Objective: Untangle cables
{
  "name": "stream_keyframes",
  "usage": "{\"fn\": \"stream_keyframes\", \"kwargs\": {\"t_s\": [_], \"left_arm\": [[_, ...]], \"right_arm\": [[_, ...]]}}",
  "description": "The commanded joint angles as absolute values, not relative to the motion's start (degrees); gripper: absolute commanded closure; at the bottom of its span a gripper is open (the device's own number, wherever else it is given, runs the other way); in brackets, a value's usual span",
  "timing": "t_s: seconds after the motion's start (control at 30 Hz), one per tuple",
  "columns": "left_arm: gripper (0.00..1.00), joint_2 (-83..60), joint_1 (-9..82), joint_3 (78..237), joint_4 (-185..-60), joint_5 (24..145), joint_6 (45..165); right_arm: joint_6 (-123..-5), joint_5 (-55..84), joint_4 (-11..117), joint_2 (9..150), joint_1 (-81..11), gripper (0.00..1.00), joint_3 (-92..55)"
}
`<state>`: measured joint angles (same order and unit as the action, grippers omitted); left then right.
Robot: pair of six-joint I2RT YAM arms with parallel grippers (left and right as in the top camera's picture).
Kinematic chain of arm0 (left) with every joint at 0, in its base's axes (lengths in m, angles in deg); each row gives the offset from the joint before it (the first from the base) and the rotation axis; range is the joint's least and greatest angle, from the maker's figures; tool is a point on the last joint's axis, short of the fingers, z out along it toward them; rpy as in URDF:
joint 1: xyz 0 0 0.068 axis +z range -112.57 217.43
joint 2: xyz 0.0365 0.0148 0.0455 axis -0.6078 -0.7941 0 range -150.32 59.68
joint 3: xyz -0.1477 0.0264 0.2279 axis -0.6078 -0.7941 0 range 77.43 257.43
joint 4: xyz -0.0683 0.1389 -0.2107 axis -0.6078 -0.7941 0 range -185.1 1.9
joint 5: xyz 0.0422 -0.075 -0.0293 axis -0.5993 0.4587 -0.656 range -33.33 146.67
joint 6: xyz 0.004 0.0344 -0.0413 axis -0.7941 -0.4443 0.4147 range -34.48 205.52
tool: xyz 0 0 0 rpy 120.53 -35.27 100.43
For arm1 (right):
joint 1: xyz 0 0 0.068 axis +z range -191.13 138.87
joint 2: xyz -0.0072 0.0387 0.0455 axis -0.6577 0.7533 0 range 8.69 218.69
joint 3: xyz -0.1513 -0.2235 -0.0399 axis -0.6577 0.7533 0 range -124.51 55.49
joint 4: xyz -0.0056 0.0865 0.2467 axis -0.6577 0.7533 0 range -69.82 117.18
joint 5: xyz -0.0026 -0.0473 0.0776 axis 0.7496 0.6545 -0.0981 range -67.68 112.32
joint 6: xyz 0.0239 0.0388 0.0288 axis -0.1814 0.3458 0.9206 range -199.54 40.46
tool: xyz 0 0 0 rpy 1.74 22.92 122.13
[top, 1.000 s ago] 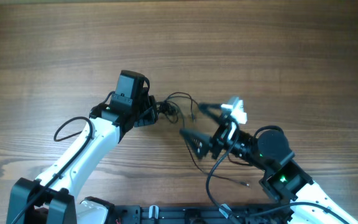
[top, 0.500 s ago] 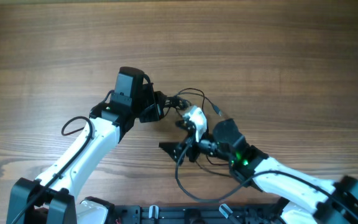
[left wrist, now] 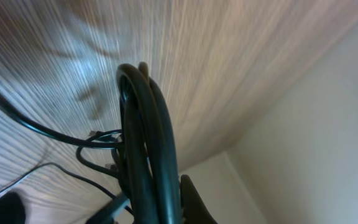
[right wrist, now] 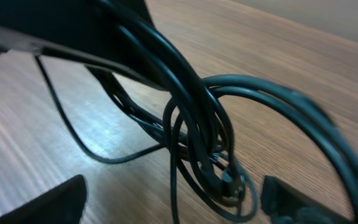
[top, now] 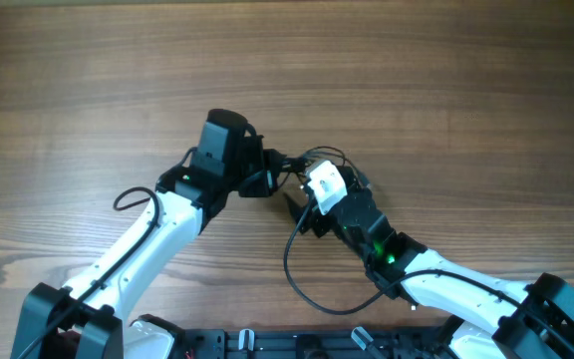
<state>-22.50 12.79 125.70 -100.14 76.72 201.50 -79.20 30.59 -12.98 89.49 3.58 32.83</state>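
Note:
Loops of the cables (right wrist: 199,138) are wrapped around the tangle's hanging end, so my right gripper should pull a strand of cable (right wrist: 232,193) out while my left gripper moves back with the rest.
The cables (top: 314,157) form a small dark tangle of thin loops above the wood between the two arms. My left gripper (top: 269,172) is shut on one side of the tangle. In the left wrist view the cables (left wrist: 143,130) hang in a looping bundle from the left gripper (left wrist: 161,208), pinched between its jaws. My right gripper (top: 305,193) sits just right of it, under its white camera. In the right wrist view the right gripper (right wrist: 173,200) is open, its fingers wide apart on either side of the hanging loops of the cables (right wrist: 211,152), not touching them.
The wooden table (top: 446,90) stretches away on all sides. A thicker black arm cable (top: 292,271) loops on the table by the right arm, another arm cable (top: 133,195) by the left arm. A black rail (top: 267,344) runs along the near edge.
The right gripper has moved down and a little left to the tangle beside the left gripper, its jaws narrowing slightly. The left gripper shifted a little right, still holding the cables.

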Motion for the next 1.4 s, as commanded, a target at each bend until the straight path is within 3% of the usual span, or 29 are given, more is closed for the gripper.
{"fn": "stream_keyframes", "kwargs": {"t_s": [0.0, 0.1, 0.13, 0.27, 0.47, 0.77, 1.03, 1.37], "left_arm": [[0.96, -21.32, 10.47, 126.12, -99.22, 76.55, 210.51], [0.96, -21.32, 9.49, 126.12, -99.22, 76.61, 210.51], [0.96, -21.32, 9.22, 126.12, -99.22, 76.83, 210.51], [0.96, -21.32, 9.57, 126.12, -97.67, 76.59, 210.51], [0.96, -21.32, 14.62, 126.12, -91.04, 75.61, 210.46], [0.96, -21.32, 21.70, 126.12, -90.98, 67.26, 206.51], [0.96, -21.34, 21.81, 126.12, -99.66, 62.73, 205.72], [0.96, -21.34, 21.81, 126.12, -107.09, 58.25, 205.74]], "right_arm": [[-75.33, 39.10, -12.83, 89.88, 3.69, 0.20, 31.70], [-75.07, 43.64, -13.31, 89.93, 3.52, 0.22, 31.61], [-75.47, 43.95, -13.68, 90.12, 3.36, 0.27, 31.52], [-77.54, 39.84, -11.15, 90.62, 3.28, 0.96, 31.48], [-65.85, 26.18, -2.67, 90.56, 3.28, 0.96, 31.48], [-57.43, 10.60, -1.55, 84.09, 3.26, 0.96, 31.48], [-53.63, 12.32, -3.02, 73.58, 3.26, 0.96, 31.48], [-46.64, 31.71, -2.43, 70.14, 3.26, 0.96, 31.48]]}}
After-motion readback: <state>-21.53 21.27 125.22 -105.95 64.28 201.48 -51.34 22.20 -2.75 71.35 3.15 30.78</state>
